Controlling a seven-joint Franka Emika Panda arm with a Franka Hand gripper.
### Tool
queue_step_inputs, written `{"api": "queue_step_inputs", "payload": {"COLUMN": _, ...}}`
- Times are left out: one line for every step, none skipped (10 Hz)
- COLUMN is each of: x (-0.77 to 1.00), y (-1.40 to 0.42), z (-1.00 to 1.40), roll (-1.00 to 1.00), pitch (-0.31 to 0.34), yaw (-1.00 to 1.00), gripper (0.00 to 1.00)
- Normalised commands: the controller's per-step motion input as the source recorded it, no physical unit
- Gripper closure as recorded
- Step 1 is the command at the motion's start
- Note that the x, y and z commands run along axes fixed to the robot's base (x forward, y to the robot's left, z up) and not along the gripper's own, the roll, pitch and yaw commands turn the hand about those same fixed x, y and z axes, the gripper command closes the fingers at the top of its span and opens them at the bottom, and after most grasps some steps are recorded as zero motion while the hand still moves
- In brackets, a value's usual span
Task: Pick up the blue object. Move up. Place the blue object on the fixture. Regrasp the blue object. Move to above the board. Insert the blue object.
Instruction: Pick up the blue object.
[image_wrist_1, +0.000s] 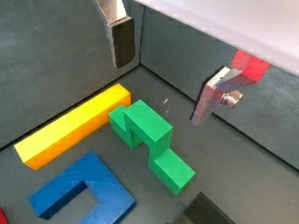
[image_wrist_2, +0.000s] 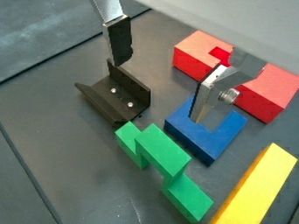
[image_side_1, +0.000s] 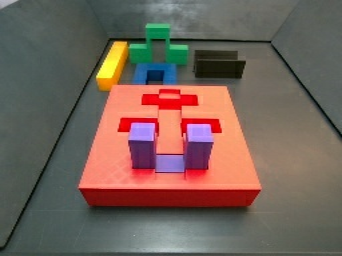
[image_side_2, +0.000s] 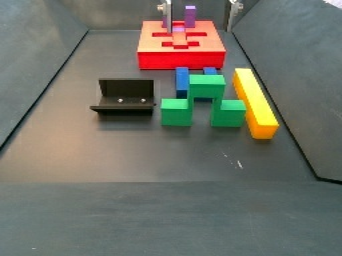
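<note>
The blue object will rest tilted with its legs up when I place it, because the black fixture has a raised front side with a hollow behind.
The blue object lies flat on the floor between the board and the green block, its notch facing the board in a side view. In a side view the green block hides most of the blue object. The black fixture stands beside them. My gripper hangs open well above these pieces, nothing between its fingers. Its fingertips show at the upper edge of a side view.
A yellow bar lies along the green block near a wall. A purple U-shaped block stands in the red board. Dark walls close in the floor.
</note>
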Motion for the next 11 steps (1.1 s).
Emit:
{"api": "queue_step_inputs", "payload": {"x": 0.00, "y": 0.00, "z": 0.00, "roll": -0.02, "pitch": 0.000, "yaw": 0.00, "gripper": 0.00}}
{"api": "queue_step_inputs", "payload": {"x": 0.00, "y": 0.00, "z": -0.06, "roll": -0.01, "pitch": 0.000, "yaw": 0.00, "gripper": 0.00}}
{"api": "queue_step_inputs", "payload": {"x": 0.39, "y": -0.66, "z": -0.21, "roll": 0.19, "pitch": 0.101, "yaw": -0.03, "gripper": 0.00}}
{"api": "queue_step_inputs", "payload": {"x": 0.42, "y": -0.78, "z": -0.23, "roll": 0.20, "pitch": 0.043, "yaw": -0.01, "gripper": 0.00}}
{"api": "queue_step_inputs", "payload": {"x": 0.53, "y": -0.84, "z": -0.26, "roll": 0.18, "pitch": 0.010, "yaw": 0.00, "gripper": 0.00}}
{"api": "queue_step_inputs", "payload": {"x": 0.53, "y": -0.75, "z": -0.30, "roll": 0.09, "pitch": 0.000, "yaw": 0.00, "gripper": 0.00}}
{"api": "queue_step_inputs", "payload": {"x": 0.46, "y": -0.70, "z": -0.36, "roll": 0.07, "pitch": 0.000, "yaw": 0.04, "gripper": 0.00}}
{"api": "queue_step_inputs", "payload": {"x": 0.06, "y": -0.50, "z": -0.53, "roll": 0.00, "pitch": -0.114, "yaw": 0.02, "gripper": 0.00}}
{"api": "queue_step_inputs", "payload": {"x": 0.00, "y": -0.39, "z": -0.57, "roll": -0.09, "pitch": -0.203, "yaw": 0.05, "gripper": 0.00}}
{"api": "queue_step_inputs", "payload": {"x": 0.00, "y": -0.36, "z": -0.56, "roll": -0.12, "pitch": -0.233, "yaw": 0.06, "gripper": 0.00}}
{"api": "queue_step_inputs", "payload": {"x": 0.00, "y": -0.38, "z": -0.56, "roll": -0.11, "pitch": -0.236, "yaw": 0.08, "gripper": 0.00}}
